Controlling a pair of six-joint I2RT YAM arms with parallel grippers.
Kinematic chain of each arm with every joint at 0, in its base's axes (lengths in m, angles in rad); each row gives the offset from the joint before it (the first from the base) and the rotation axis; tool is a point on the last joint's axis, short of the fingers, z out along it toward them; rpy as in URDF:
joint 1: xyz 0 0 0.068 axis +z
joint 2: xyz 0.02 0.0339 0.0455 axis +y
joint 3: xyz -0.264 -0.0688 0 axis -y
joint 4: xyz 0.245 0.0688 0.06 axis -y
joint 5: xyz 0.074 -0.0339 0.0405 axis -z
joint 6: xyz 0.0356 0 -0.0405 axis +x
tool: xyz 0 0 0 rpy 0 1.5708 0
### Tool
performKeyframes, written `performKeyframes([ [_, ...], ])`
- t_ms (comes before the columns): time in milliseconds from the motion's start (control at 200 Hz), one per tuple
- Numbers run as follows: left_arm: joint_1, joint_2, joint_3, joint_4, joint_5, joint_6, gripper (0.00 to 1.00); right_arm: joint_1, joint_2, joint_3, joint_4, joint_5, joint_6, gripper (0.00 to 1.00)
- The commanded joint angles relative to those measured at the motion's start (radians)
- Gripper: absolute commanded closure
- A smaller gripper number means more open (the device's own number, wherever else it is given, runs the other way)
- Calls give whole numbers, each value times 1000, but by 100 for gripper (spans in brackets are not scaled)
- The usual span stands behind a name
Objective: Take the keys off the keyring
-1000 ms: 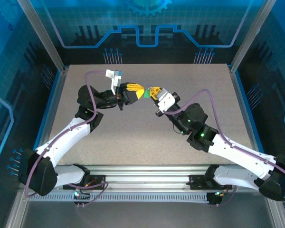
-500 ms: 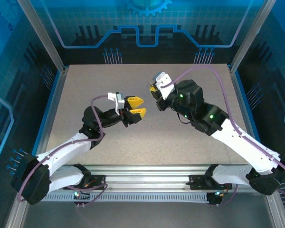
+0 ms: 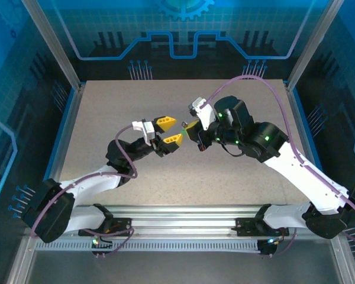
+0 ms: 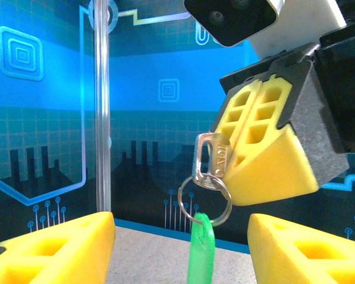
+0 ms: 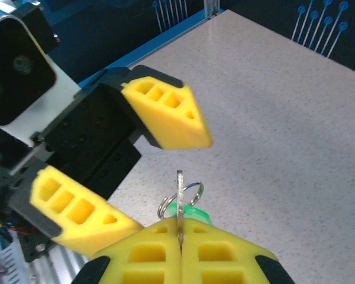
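I should pinch the green tag with my left gripper, close to the keyring, before the key turns, since the keyring dangles loosely from my right gripper's key.
My right gripper is shut on a silver key, gripping its blade edge-on. The key carries a steel keyring, and a green tag hangs from the ring. My left gripper is open, with its yellow fingers either side of the dangling tag and not touching it. Seen from above, the left gripper faces the right gripper over the table's middle, with the green tag between them. In the right wrist view the keyring and tag sit just ahead of my fingertips.
A speckled grey table lies below both arms. Blue walls and metal posts enclose it. A rail runs along the near edge by the arm bases.
The left gripper has let go and opened wide, drawing back toward the near side. The right arm swung up with the key and ring, then came back toward the left fingers.
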Motion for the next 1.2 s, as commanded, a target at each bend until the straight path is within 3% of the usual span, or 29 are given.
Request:
performKeyframes([
  [0, -9, 9, 17, 111, 40, -18, 38, -4, -10, 39, -26, -56, 50, 100],
  [575, -41, 33, 84, 50, 50, 61, 40, -6, -21, 54, -13, -102, 89, 100],
  [911, -42, 66, 116, 65, 70, 34, 50, -6, -37, 45, 10, -121, 106, 100],
  [1196, -41, 81, 152, 78, 80, 18, 66, -7, -55, 26, 21, -122, 114, 100],
])
